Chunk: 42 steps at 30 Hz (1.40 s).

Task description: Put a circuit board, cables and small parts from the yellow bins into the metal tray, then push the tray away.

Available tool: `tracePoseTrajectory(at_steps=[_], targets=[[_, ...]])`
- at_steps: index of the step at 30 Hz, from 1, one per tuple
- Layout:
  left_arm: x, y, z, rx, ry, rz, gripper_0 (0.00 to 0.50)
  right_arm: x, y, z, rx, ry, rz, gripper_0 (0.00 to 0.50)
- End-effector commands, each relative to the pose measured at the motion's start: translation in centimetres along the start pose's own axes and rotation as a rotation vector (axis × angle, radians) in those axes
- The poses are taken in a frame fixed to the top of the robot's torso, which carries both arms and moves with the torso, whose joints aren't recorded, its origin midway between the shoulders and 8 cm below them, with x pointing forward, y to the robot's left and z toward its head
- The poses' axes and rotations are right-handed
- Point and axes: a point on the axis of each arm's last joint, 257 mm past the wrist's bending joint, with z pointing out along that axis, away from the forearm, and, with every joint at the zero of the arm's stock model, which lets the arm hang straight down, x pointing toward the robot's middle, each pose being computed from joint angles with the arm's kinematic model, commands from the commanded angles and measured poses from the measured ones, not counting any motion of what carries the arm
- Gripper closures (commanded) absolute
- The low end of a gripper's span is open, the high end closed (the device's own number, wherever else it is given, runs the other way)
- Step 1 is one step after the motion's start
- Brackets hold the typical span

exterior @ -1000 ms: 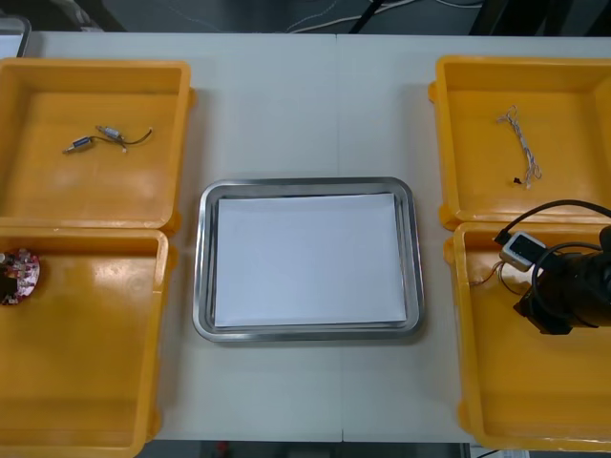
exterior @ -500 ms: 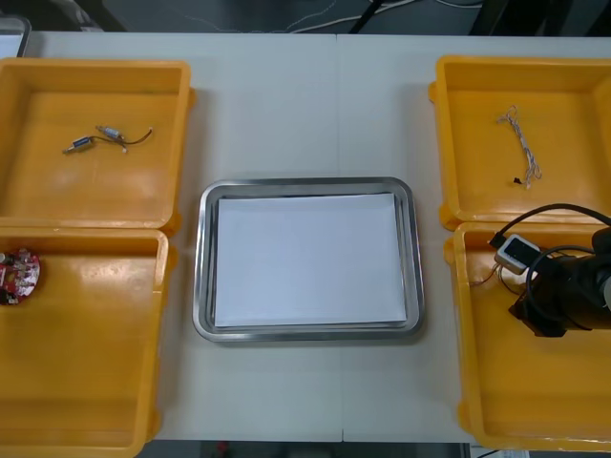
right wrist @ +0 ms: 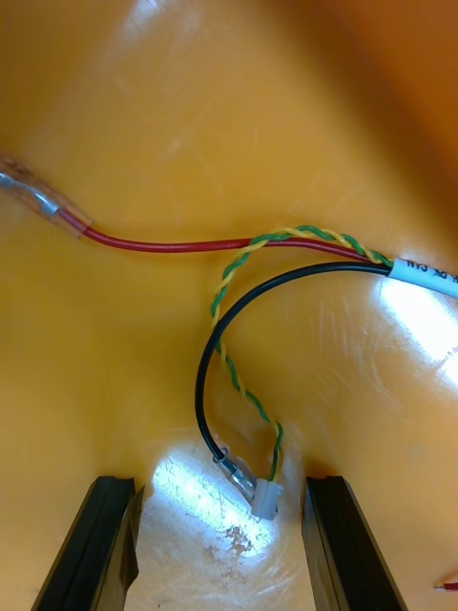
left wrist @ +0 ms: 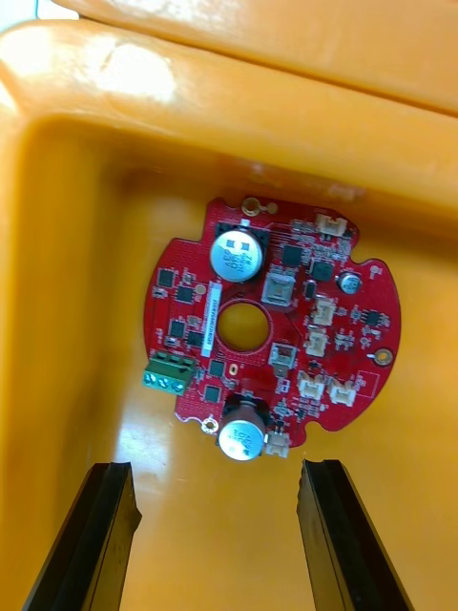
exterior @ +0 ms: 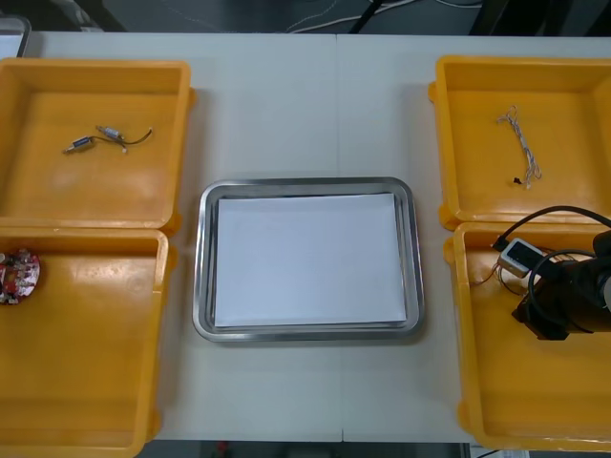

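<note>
The silver capacitor stands firmly attached at the circuit board's near edge, so the round red circuit board will come along in one piece when the robot pulls it by that capacitor.
A round red circuit board lies flat in the corner of an orange bin, just beyond my left gripper, which is open with nothing between its fingers. In the front view the board sits at the left edge of the near left yellow bin. My right arm reaches into the near right bin. My right gripper is open above the bin floor. The ends of a black cable and a twisted yellow-green cable lie between its fingers. A red cable runs farther off.
The metal tray, white inside, lies at the table's middle between the bins. The far left bin holds small metal parts on a wire. The far right bin holds a thin pale cable.
My right arm has sunk slightly toward the near side of its bin. The circuit board shows more plainly at the left edge of the front view.
</note>
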Motion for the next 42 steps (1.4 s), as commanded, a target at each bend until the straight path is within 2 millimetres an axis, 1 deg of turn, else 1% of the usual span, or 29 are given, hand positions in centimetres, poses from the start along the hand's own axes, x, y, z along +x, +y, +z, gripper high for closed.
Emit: tracePoseTrajectory(at_steps=[1, 2, 4, 5, 6, 7, 8, 9, 15, 20, 26, 33, 38, 42], targets=[[-1.9, -0.2, -0.1, -0.013, -0.047, 0.057, 0.000, -0.3, 1.4, 0.5, -0.026, -0.008, -0.010, 0.000], [-1.9, -0.2, -0.1, -0.017, -0.048, 0.055, 0.000, -0.3, 1.4, 0.5, -0.027, -0.009, -0.008, 0.001], [-1.9, -0.3, 0.2, -0.018, -0.047, 0.053, 0.000, -0.3, 1.5, 0.5, -0.030, -0.008, -0.007, 0.058], [-2.0, -0.3, 0.2, -0.021, -0.048, 0.052, 0.000, -0.3, 1.5, 0.5, -0.030, -0.008, -0.006, 0.145], [-1.9, -0.4, 0.4, -0.019, -0.048, 0.049, 0.000, -0.2, 1.5, 0.5, -0.030, -0.008, -0.006, 0.255], [-2.0, -0.5, 0.4, -0.020, -0.050, 0.047, 0.000, -0.4, 1.5, 0.5, -0.030, -0.010, -0.006, 0.317], [-2.1, -0.5, 0.4, -0.021, -0.053, 0.045, 0.000, -0.3, 1.5, 0.5, -0.030, -0.008, -0.006, 0.441], [-2.1, -0.7, 0.6, -0.017, -0.054, 0.042, 0.000, -0.3, 1.4, 0.5, -0.028, -0.008, -0.007, 0.500], [-2.5, -1.4, 1.1, -0.011, -0.063, 0.025, 0.000, -0.6, 1.4, 0.4, -0.026, -0.014, -0.010, 0.500], [-2.6, -1.7, 1.3, -0.011, -0.066, 0.024, 0.000, -1.1, 0.8, 0.1, -0.016, -0.024, -0.012, 0.500], [-2.3, -2.0, 1.7, -0.016, -0.058, 0.032, 0.000, -1.9, 0.0, -0.7, -0.002, -0.048, -0.004, 0.500], [-2.0, -2.4, 2.0, -0.009, -0.054, 0.024, 0.000, -1.7, -0.4, -2.0, -0.008, -0.040, 0.006, 0.500], [-1.5, -2.4, 2.2, -0.009, -0.043, 0.026, 0.000, -1.6, -0.7, -3.7, -0.014, -0.023, 0.006, 0.500], [-1.3, -2.5, 2.3, -0.002, -0.039, 0.023, 0.000, -1.4, -0.6, -4.7, -0.019, -0.017, 0.010, 0.500]])
